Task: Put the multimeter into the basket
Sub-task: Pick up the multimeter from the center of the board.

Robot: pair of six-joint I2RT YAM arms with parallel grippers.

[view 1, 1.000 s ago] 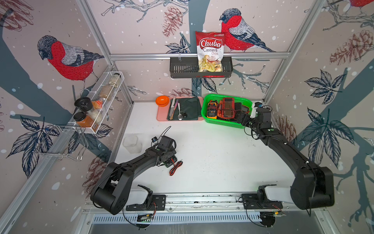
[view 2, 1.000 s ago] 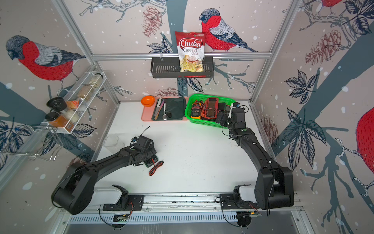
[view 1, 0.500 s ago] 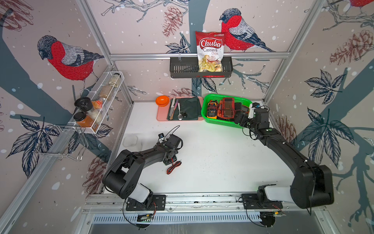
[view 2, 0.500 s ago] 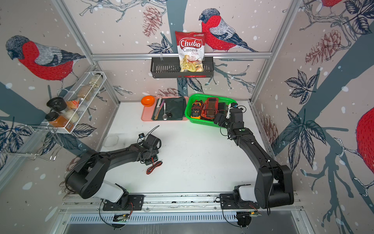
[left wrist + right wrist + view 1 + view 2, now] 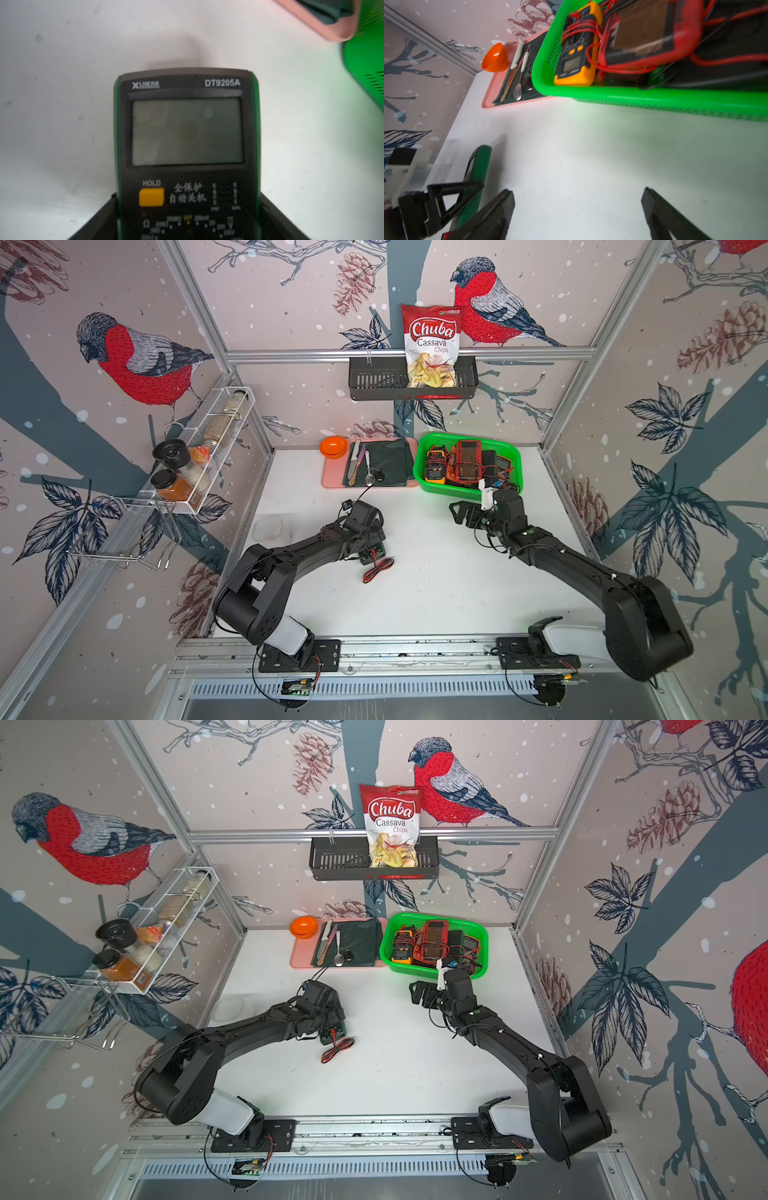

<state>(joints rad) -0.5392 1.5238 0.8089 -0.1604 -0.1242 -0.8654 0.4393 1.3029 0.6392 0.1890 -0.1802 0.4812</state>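
My left gripper is holding the multimeter and the green basket (image 5: 469,466) is before my right gripper, so my right gripper should grasp the multimeter by its lead end (image 5: 372,556).
A black multimeter (image 5: 187,133) with green sides and a grey screen sits between my left gripper's (image 5: 188,199) fingers (image 5: 99,220), which press on both its sides. In both top views the left gripper (image 5: 370,549) (image 5: 331,1031) is low over the table's middle left, covering most of the multimeter, and red and black leads (image 5: 378,568) trail beside it. The green basket (image 5: 465,489) (image 5: 428,970) (image 5: 654,95) stands at the back right. My right gripper (image 5: 461,512) (image 5: 419,992) (image 5: 577,197) hangs open and empty just in front of the basket.
The basket holds a yellow meter (image 5: 435,466), a red meter (image 5: 469,460) and tangled leads. A pink tray (image 5: 332,483) with cutlery and an orange bowl (image 5: 333,446) lie left of it. A clear container (image 5: 267,529) stands by the left wall. Racks hang on the walls.
My left gripper has closed onto the multimeter and shifted slightly right. My right gripper has drawn back from the basket's rim and swung left, over the table.
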